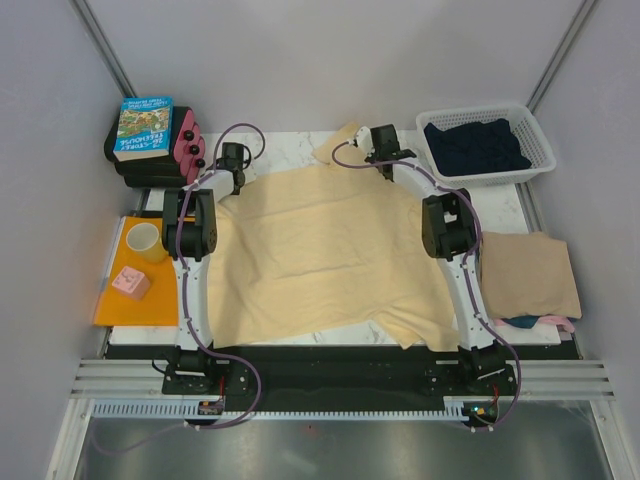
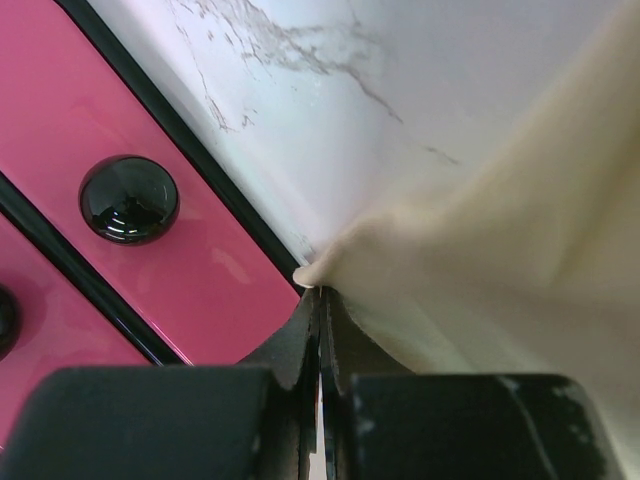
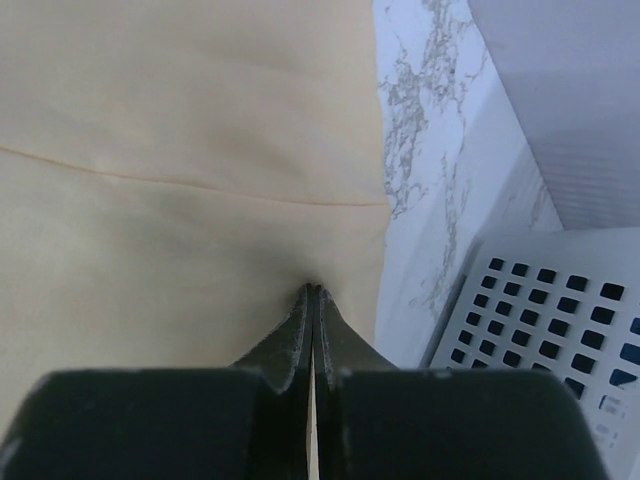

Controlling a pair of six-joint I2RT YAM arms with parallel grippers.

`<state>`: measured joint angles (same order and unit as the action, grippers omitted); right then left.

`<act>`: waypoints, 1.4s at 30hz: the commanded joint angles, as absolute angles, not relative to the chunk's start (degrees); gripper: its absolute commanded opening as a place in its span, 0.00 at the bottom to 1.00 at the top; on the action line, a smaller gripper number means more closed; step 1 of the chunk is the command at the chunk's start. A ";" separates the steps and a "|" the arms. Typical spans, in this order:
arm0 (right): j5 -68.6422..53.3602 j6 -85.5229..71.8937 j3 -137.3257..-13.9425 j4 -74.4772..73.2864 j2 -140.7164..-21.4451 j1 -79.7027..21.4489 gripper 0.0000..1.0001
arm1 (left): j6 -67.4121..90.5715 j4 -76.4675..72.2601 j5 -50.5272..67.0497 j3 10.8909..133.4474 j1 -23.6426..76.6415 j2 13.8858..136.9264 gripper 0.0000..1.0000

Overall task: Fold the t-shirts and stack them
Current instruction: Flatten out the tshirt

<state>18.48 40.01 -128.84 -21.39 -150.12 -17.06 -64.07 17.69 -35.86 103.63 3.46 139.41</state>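
Observation:
Open marble [image 3: 428,225] separates the pale yellow t-shirt from the white basket [image 1: 428,146], so my right gripper keeps drawing the t-shirt toward the basket until it lies flat.
A large pale yellow t-shirt [image 1: 320,250] lies spread across the marble table, and its cloth covers the left part of the right wrist view [image 3: 180,150]. My left gripper [image 1: 236,183] is at the shirt's far left corner. Its jaws [image 2: 320,292] are shut on the cloth edge [image 2: 480,260], which drapes away to the right. At the shirt's far right, by the sleeve, my right gripper [image 1: 388,170] is shut with its tips [image 3: 314,288] pinching a dimple of cloth. A folded tan t-shirt [image 1: 527,272] lies at the right edge on top of a navy one [image 1: 520,322] and a pink one [image 1: 562,323].
A white basket [image 1: 540,135] at the back right holds dark navy cloth [image 1: 475,147]. A book [image 1: 145,128] rests on black and pink boxes [image 1: 185,150] at the back left. The orange sheet [image 1: 125,310] at the left carries a cup [image 1: 145,241] and a pink block [image 1: 131,284].

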 commanded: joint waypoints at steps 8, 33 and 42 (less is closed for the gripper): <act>32.16 48.77 -132.80 -10.82 -158.20 -14.77 0.00 | -64.60 21.01 -33.05 104.85 2.99 139.22 0.02; 24.88 40.78 -115.59 -7.03 -138.45 -14.33 0.65 | -58.10 10.28 -31.82 107.06 5.10 129.83 0.88; 4.23 55.01 -90.63 -15.63 -112.70 -13.01 0.72 | -67.40 12.57 -13.11 78.16 6.94 103.64 0.93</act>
